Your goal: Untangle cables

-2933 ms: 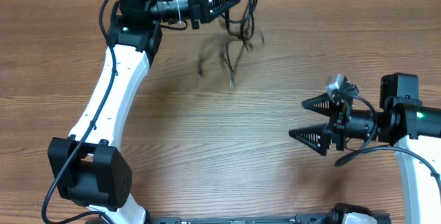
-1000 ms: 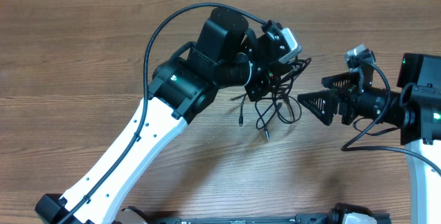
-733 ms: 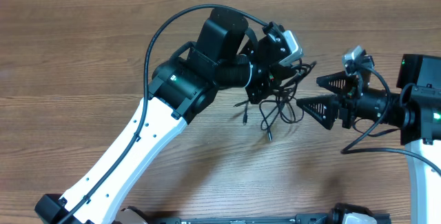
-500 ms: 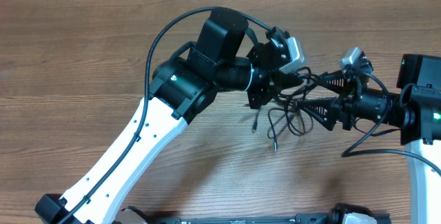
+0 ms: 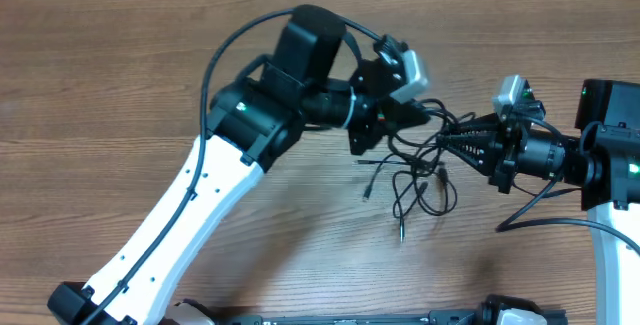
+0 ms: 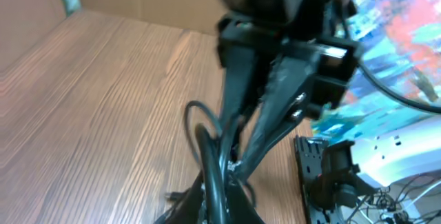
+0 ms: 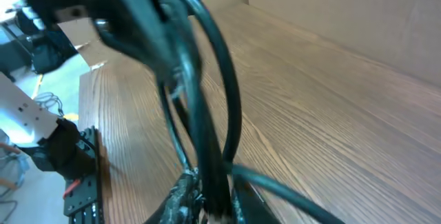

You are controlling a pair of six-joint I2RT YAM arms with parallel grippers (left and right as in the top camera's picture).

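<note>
I should have my right gripper take the tangle while my left gripper opens and reaches the trailing loops (image 5: 412, 191), because my grippers pinch the tangle's upper part (image 5: 437, 116) tip to tip.
The cables (image 5: 415, 180) are thin black cords in a tangle, strung between my two grippers, with loose loops and small plug ends trailing onto the wooden table (image 5: 120, 75). My left gripper (image 5: 424, 117) is shut on the tangle's upper part. My right gripper (image 5: 448, 137) faces it from the right, almost tip to tip, and is shut on a strand. In the left wrist view a cord (image 6: 207, 148) runs up from my left gripper (image 6: 215, 200) to the right gripper's fingers (image 6: 265, 117). The right wrist view shows cords (image 7: 220, 93) rising from between my right gripper (image 7: 210, 207).
A cardboard wall (image 7: 344, 10) borders the table's far side. A black rail (image 5: 350, 318) runs along the front edge. Beyond the table edge lie a power strip (image 6: 406, 158) and other clutter. Both arms reach in over the table from opposite sides.
My right gripper has risen and closed from wide open onto a strand. The left gripper kept its hold and moved toward the right gripper. The loose loops swung right and hang lower.
</note>
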